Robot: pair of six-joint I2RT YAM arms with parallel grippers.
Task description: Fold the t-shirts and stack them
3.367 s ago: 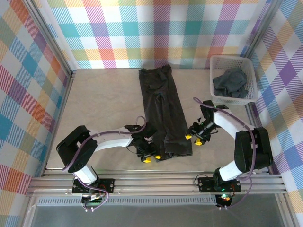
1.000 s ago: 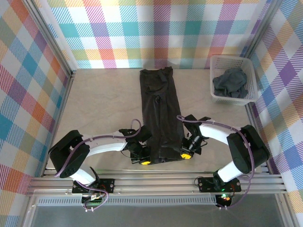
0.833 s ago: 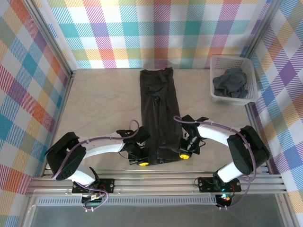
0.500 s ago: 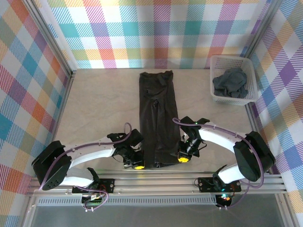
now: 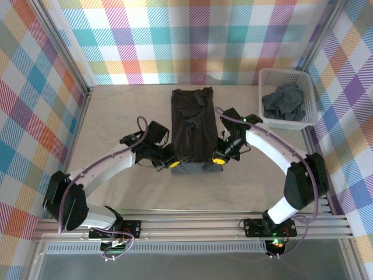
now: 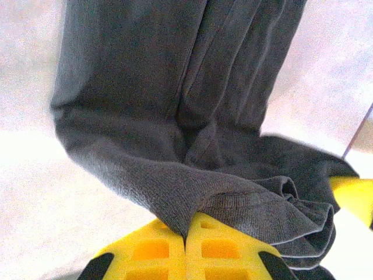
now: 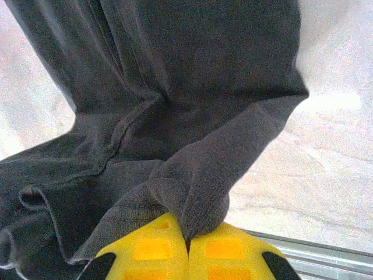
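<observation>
The t-shirt's far half lies flat and my grippers hold both (image 5: 179, 168) of its near corners, so I should keep moving my left gripper over that far half (image 5: 193, 115) and let go there.
A dark grey t-shirt (image 5: 193, 122), folded into a narrow strip, lies at the middle of the table with its near end lifted and doubled back over itself. My left gripper (image 5: 173, 164) is shut on the near left corner of that t-shirt (image 6: 175, 105), the cloth pinched between the yellow pads (image 6: 145, 251). My right gripper (image 5: 217, 159) is shut on the near right corner of the same t-shirt (image 7: 192, 105), its yellow pads (image 7: 227, 251) closed on a fold. Another dark grey t-shirt (image 5: 284, 102) lies crumpled in the basket.
A white lattice basket (image 5: 268, 77) stands at the back right by the plaid wall. Bare beige tabletop (image 5: 116, 116) lies left of the shirt and in front of it. Metal rails (image 5: 192, 224) run along the near edge.
Both grippers, each holding a near corner, have lifted the shirt's near end and carried it away from the table's front edge towards the back, so the strip now looks about three quarters as long.
</observation>
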